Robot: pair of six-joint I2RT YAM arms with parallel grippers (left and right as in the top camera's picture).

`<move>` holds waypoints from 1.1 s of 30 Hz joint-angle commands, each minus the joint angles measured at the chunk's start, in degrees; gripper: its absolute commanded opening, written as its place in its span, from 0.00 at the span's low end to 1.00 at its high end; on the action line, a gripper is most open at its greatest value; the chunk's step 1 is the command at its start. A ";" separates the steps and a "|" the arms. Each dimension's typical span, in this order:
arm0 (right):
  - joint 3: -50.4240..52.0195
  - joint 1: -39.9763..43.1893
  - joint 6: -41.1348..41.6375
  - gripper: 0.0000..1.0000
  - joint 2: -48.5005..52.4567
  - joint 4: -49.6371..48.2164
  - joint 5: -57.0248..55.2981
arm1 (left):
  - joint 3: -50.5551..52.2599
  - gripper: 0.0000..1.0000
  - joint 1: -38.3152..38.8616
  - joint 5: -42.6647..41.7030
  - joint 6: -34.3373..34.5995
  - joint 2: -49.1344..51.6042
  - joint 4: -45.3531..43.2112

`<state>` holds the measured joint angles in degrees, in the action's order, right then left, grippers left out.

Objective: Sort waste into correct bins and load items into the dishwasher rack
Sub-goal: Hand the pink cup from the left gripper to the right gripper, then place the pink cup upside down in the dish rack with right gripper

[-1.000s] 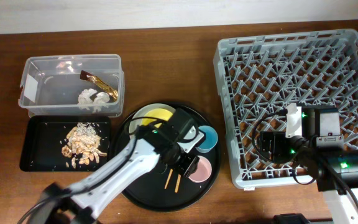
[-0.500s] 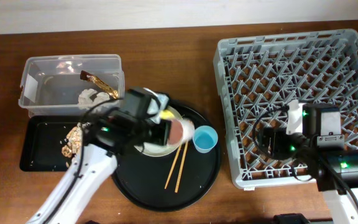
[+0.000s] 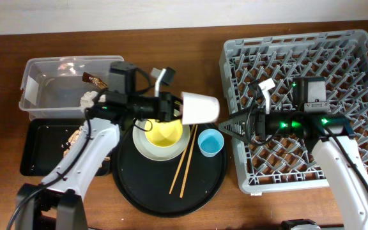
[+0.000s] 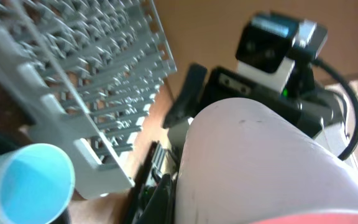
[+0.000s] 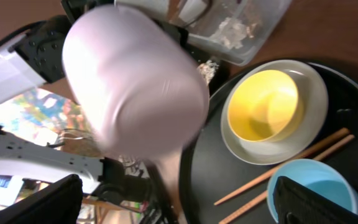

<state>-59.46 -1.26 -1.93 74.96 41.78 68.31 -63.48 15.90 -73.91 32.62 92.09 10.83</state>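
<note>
I should take the cup's base (image 3: 215, 110) with my right gripper and put the cup in the dishwasher rack with its opening down, because my left gripper is holding the pink cup's rim (image 3: 186, 108) short of that rack.
My left gripper (image 3: 176, 106) is shut on the pink cup (image 3: 200, 107), holding it on its side in the air above the round black tray (image 3: 145, 191). The cup fills much of the left wrist view (image 4: 260, 168) and hangs large before the right wrist camera (image 5: 135, 81). My right gripper (image 3: 227, 126) stands open just right of the cup, with its fingers (image 5: 42, 199) wide apart and nothing between them. On the tray are the plate (image 3: 143, 145) with the yellow bowl (image 3: 163, 133) in it, the blue cup (image 3: 210, 143) and the chopsticks (image 3: 184, 167). The dishwasher rack (image 3: 337, 70) is at the right.
The clear tub (image 3: 50, 89) at the back left holds white tissue (image 3: 89, 99) and a gold-brown wrapper (image 3: 94, 80). In front of it the shallow black tray (image 3: 40, 153) holds tan food scraps (image 3: 75, 139). Brown table surrounds everything.
My left gripper shut on the pink cup, lifted it off the round tray and turned it sideways toward the right. My right arm reached left from over the rack toward the cup.
</note>
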 commanded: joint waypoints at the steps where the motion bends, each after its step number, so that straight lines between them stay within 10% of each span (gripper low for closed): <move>1: -0.76 -0.33 -1.09 0.98 1.40 -1.11 6.75 | -0.20 0.00 3.23 -1.11 0.68 0.24 -2.03; 9: -0.76 -5.60 -1.07 1.00 1.38 -9.99 14.29 | -0.20 0.00 5.49 -0.24 1.73 0.24 -2.67; 23: -0.76 -5.79 -1.07 0.64 1.40 -12.96 13.53 | -0.20 0.07 5.42 0.85 1.84 0.24 -2.67; 33: -1.38 -4.31 -0.68 0.46 0.33 -4.02 -16.04 | -0.24 0.37 -6.32 32.44 -23.30 -5.73 24.33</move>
<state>-59.22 -6.52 -2.15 77.03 35.40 61.12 -64.40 15.11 -54.17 17.56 91.59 30.41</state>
